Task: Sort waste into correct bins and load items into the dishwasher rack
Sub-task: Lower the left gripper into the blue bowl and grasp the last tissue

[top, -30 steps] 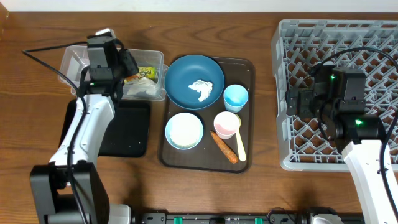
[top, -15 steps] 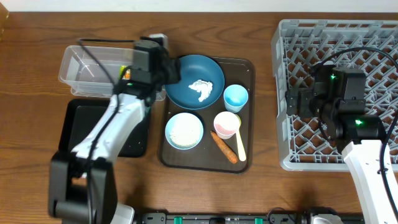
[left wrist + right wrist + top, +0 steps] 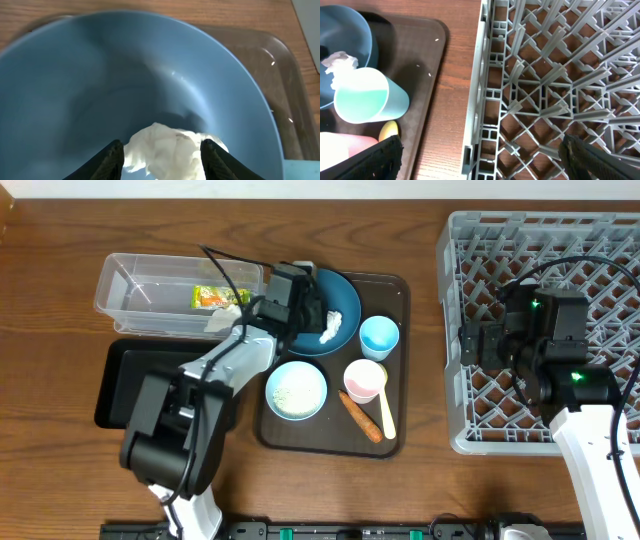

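Observation:
The open fingers of my left gripper are too high around the crumpled white tissue (image 3: 331,327), so next I lower them toward the bowl's bottom (image 3: 142,117) before I close them on the tissue.
My left gripper (image 3: 312,315) hangs low inside the large dark blue bowl (image 3: 345,292), open. Its fingertips (image 3: 114,159) stand on either side of a crumpled white tissue (image 3: 167,147) without clamping it. The clear tub (image 3: 140,285) holds a yellow-green wrapper (image 3: 212,297) and a white tissue (image 3: 226,321). On the brown tray sit the light blue cup (image 3: 379,337), the pink cup (image 3: 364,379), the small white bowl (image 3: 296,390) with rice, the carrot piece (image 3: 358,416) and the yellow spoon (image 3: 387,415). My right gripper (image 3: 487,162) is wide open and holds nothing, above the left edge of the grey rack (image 3: 545,75).
The shallow black tray (image 3: 125,385) lies in front of the clear tub, partly under my left arm. The dark brown serving tray (image 3: 395,285) sits in the middle of the table. The right arm's body (image 3: 545,345) hovers over the rack's left half.
My left arm has swung right from the clear tub to the dark blue bowl, leaving the wrapper and a tissue in the tub. Its fingers now straddle the white tissue in the dark blue bowl. The right arm is unmoved.

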